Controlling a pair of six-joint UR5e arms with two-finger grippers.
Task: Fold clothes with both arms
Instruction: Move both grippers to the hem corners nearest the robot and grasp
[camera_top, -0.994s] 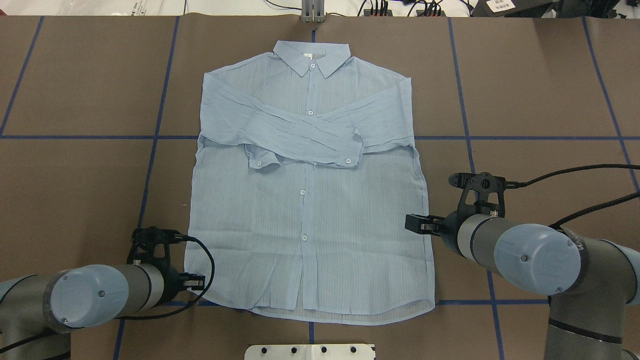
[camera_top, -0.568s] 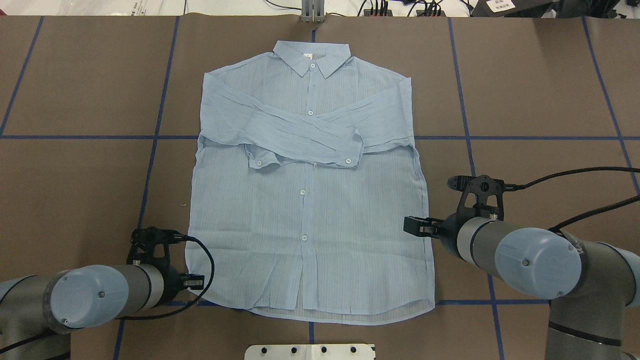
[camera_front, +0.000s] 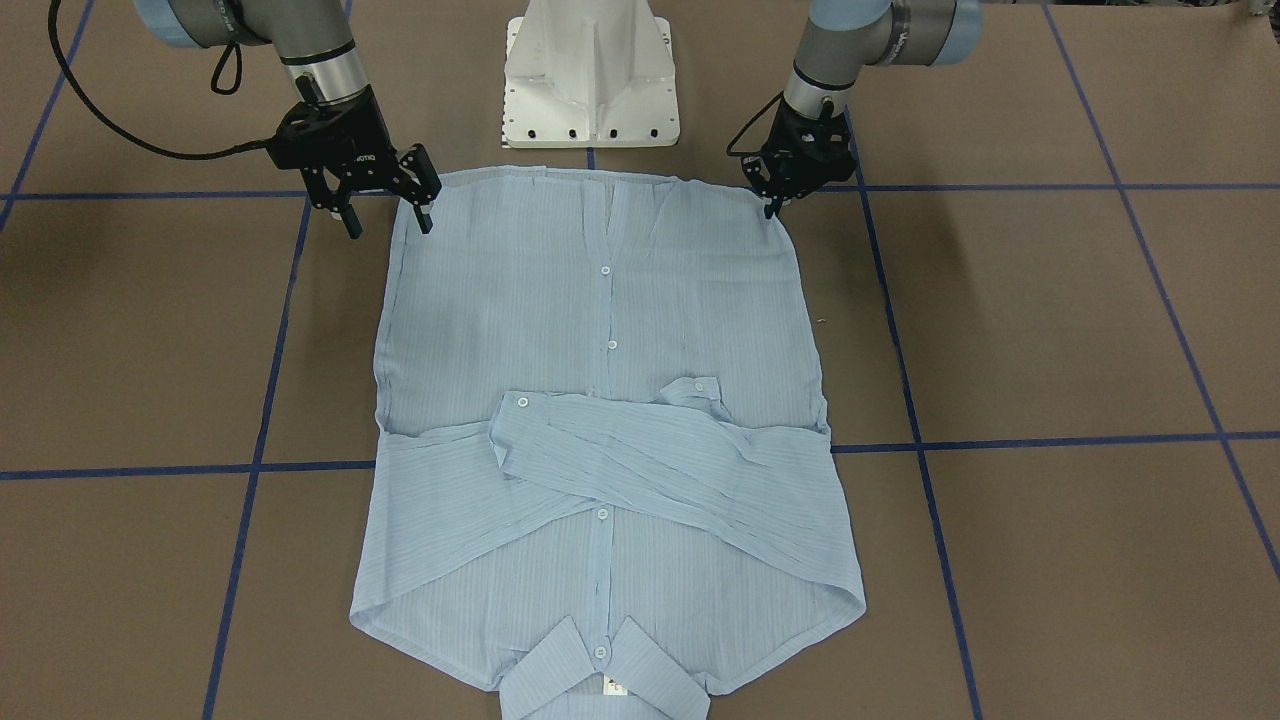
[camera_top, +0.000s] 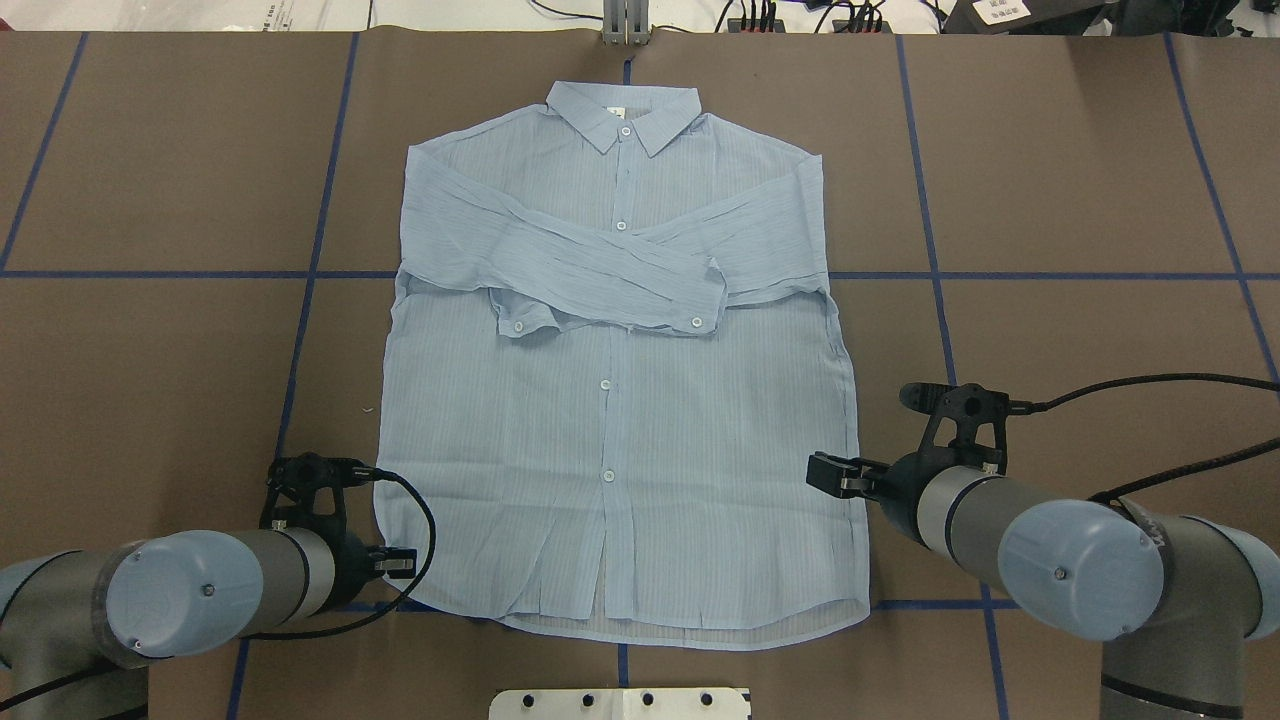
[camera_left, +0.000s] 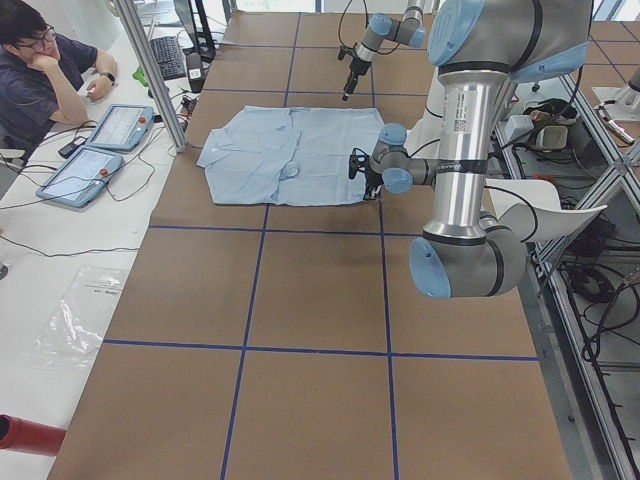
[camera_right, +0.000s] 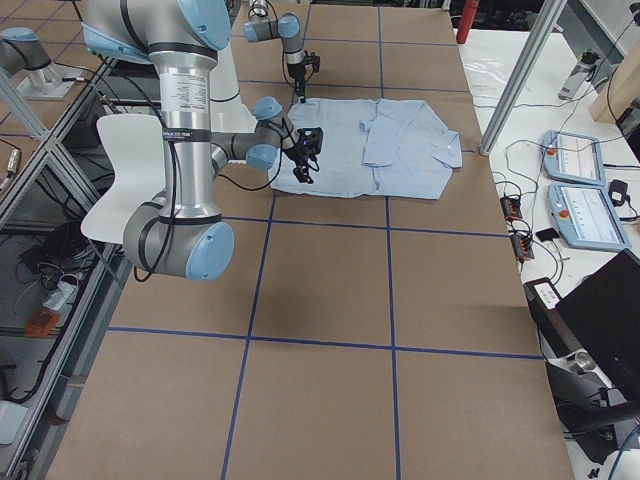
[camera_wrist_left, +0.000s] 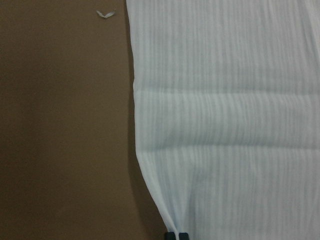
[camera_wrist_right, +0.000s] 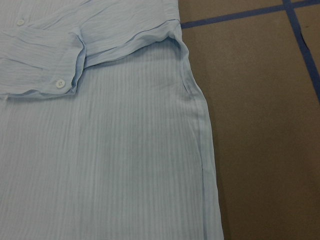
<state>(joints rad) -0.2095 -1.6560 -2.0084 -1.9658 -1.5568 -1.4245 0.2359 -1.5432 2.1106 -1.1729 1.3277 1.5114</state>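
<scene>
The crossed sleeves (camera_front: 648, 468) are lying flat across the shirt's chest. I expect the light-blue shirt (camera_front: 516, 300) to pull them and the collar along when I tug its hem.
The light-blue shirt (camera_top: 620, 450) lies flat and buttoned on the brown table, collar at the far side, both sleeves crossed over the chest (camera_front: 640, 450). My left gripper (camera_front: 774, 207) sits at the hem's corner on my left, shut on the shirt there. In the left wrist view the shirt's edge (camera_wrist_left: 150, 190) runs down into the closed fingertips (camera_wrist_left: 172, 235). My right gripper (camera_front: 388, 218) hangs open over the shirt's opposite side edge near the hem, one finger over the cloth and one over the table. The right wrist view shows that side edge (camera_wrist_right: 202, 150) and a cuff.
The white pedestal base (camera_front: 590, 80) stands just behind the hem. Blue tape lines (camera_top: 1050, 275) grid the brown table. A small pale scrap (camera_wrist_left: 105, 14) lies beside the shirt. A person (camera_left: 40, 70) sits at a side bench with tablets (camera_left: 100, 140).
My right arm has moved back toward the base along the shirt's side edge, gripper still open. The left arm has barely shifted. The shirt lies as before.
</scene>
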